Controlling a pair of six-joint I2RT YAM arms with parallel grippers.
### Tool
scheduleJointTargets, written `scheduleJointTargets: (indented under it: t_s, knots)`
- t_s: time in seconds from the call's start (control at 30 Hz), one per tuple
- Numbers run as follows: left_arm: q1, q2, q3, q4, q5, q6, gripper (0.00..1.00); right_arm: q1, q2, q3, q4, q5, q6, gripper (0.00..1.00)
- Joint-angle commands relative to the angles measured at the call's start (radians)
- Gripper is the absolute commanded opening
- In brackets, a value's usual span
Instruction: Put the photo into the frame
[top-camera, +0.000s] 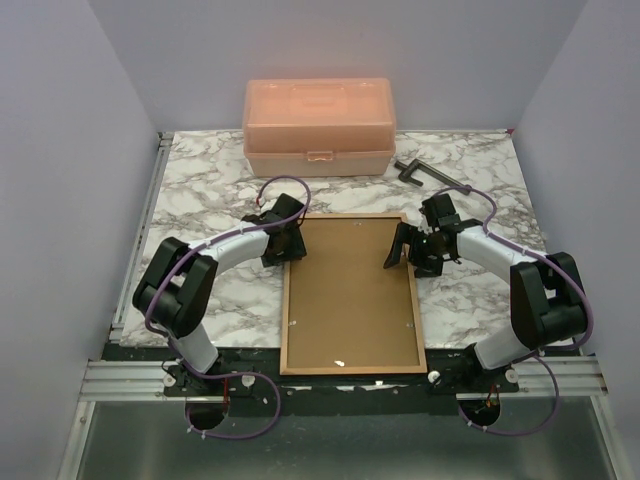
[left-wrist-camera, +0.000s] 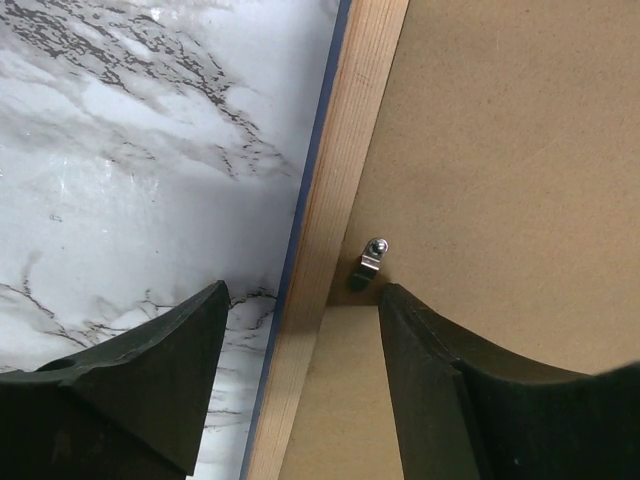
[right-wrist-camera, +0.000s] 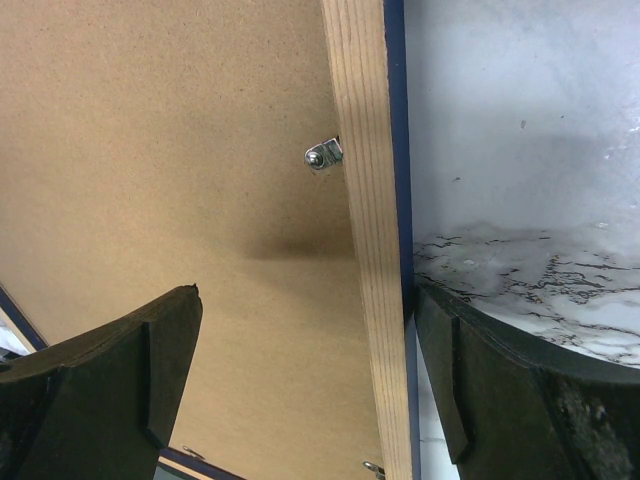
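The frame's near end sticks out past the edge of the table, so next my left gripper takes the wood rail and turns the frame crosswise together with my right gripper.
The frame lies face down in the middle of the marble table, tan wood back up, with the brown backing board set in it. The photo is not in view. My left gripper is open over the frame's far left side; its jaws straddle the wood rail near a metal clip. My right gripper is open over the far right side, straddling the rail near a clip; its outer finger sits close against the navy edge.
A closed peach plastic box stands at the back of the table behind the frame. A dark clamp-like tool lies at the back right. A metal rail runs along the near edge by the arm bases.
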Motion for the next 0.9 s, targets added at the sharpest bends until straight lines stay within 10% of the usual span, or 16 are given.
scheduleJointTargets:
  t_s: [0.0, 0.37, 0.73, 0.87]
  knots:
    - [-0.001, 0.044, 0.026, -0.008, -0.027, 0.023, 0.64, 0.007, 0.002, -0.033, -0.011, -0.027, 0.000, 0.95]
    - [0.018, 0.084, 0.076, -0.011, -0.036, 0.057, 0.57, 0.007, 0.018, -0.034, -0.008, -0.030, -0.006, 0.95]
    - [0.023, 0.081, 0.043, 0.016, -0.018, 0.068, 0.00, 0.008, 0.028, -0.026, -0.003, -0.042, -0.007, 0.95]
    - [0.023, 0.059, 0.030, 0.012, -0.009, 0.076, 0.00, 0.008, 0.047, -0.021, 0.003, -0.054, -0.010, 0.95]
